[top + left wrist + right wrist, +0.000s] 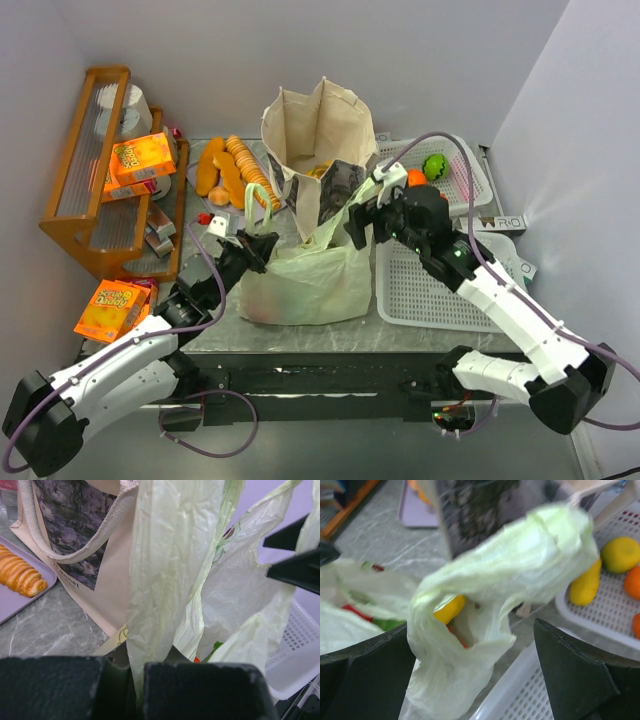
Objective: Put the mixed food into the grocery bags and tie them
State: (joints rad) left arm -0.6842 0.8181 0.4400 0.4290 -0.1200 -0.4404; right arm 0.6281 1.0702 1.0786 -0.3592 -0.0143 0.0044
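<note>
One bag handle is in my left gripper, far from the other handle loop. My right gripper should pinch that loop, and my left gripper should move across.
The pale-green plastic bag lies in the middle of the table in front of the beige canvas tote. My left gripper is shut on the bag's left handle and holds it up; its jaws pinch the plastic. My right gripper is open, and the bag's right handle loop hangs between its wide-apart fingers, against the left one. Yellow and red food shows inside the bag. A small watermelon and orange fruit lie in the far basket.
Two white mesh baskets stand at the right, under my right arm. Bread loaves lie on a tray behind the bag. A wooden rack with orange boxes stands at the left, and another box lies near it.
</note>
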